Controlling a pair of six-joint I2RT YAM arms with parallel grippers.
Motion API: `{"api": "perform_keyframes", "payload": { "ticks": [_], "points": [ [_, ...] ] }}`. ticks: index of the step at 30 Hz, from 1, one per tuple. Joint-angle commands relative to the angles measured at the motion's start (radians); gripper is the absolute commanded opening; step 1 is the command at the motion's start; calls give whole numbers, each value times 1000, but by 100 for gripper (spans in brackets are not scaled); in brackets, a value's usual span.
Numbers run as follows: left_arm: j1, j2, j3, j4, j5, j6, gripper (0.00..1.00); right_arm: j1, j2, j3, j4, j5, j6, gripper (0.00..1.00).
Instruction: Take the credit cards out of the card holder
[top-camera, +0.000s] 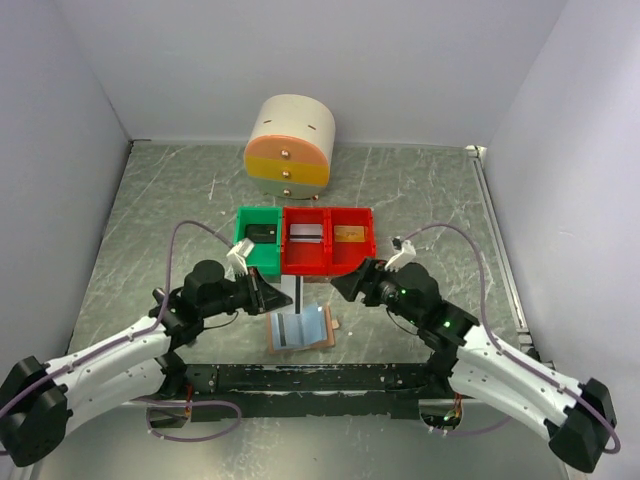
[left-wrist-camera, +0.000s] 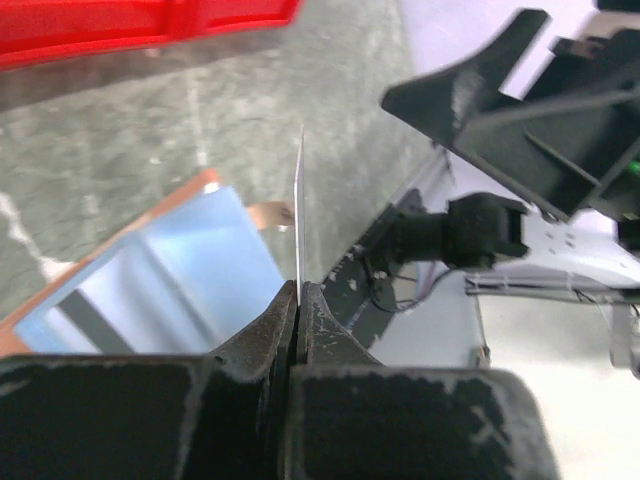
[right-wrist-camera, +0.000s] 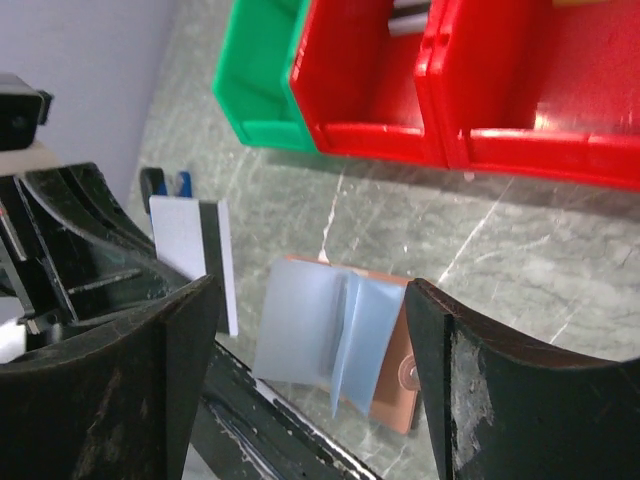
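The robot's left gripper is closed on one side of the credit card (right-wrist-camera: 177, 232), so next the right gripper grabs the card's free striped side (right-wrist-camera: 219, 262) before the left gripper opens.
The card holder (top-camera: 300, 329) lies open on the table between the two arms, tan-brown with pale blue pockets standing up (right-wrist-camera: 330, 335) (left-wrist-camera: 170, 262). My left gripper (top-camera: 283, 293) (left-wrist-camera: 299, 290) is shut on a credit card (left-wrist-camera: 299, 200), held upright just left of and above the holder. In the right wrist view that card (right-wrist-camera: 188, 243) is white with a dark stripe. My right gripper (top-camera: 345, 285) (right-wrist-camera: 312, 290) hovers open to the right of the card, above the holder, with nothing between its fingers.
Behind the holder stand a green bin (top-camera: 258, 240) and two joined red bins (top-camera: 330, 242); the middle one holds a silvery card (top-camera: 305, 235). A round drawer cabinet (top-camera: 290, 145) sits at the back. A small blue-and-black gadget (right-wrist-camera: 165, 184) lies beyond the left gripper.
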Motion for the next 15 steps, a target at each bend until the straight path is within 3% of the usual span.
{"api": "perform_keyframes", "payload": {
  "ticks": [1,7,12,15],
  "points": [
    [16,-65,-29,156,198,34,7,-26,-121,-36,39,-30,-43,76],
    [16,-197,-125,193,179,-34,7,-26,-134,-69,192,-194,-26,76],
    [15,-243,-125,135,153,-29,7,-26,25,-8,201,-371,-14,72],
    [15,-234,-125,184,184,-28,7,-21,114,-30,320,-456,32,66]
  ]
}}
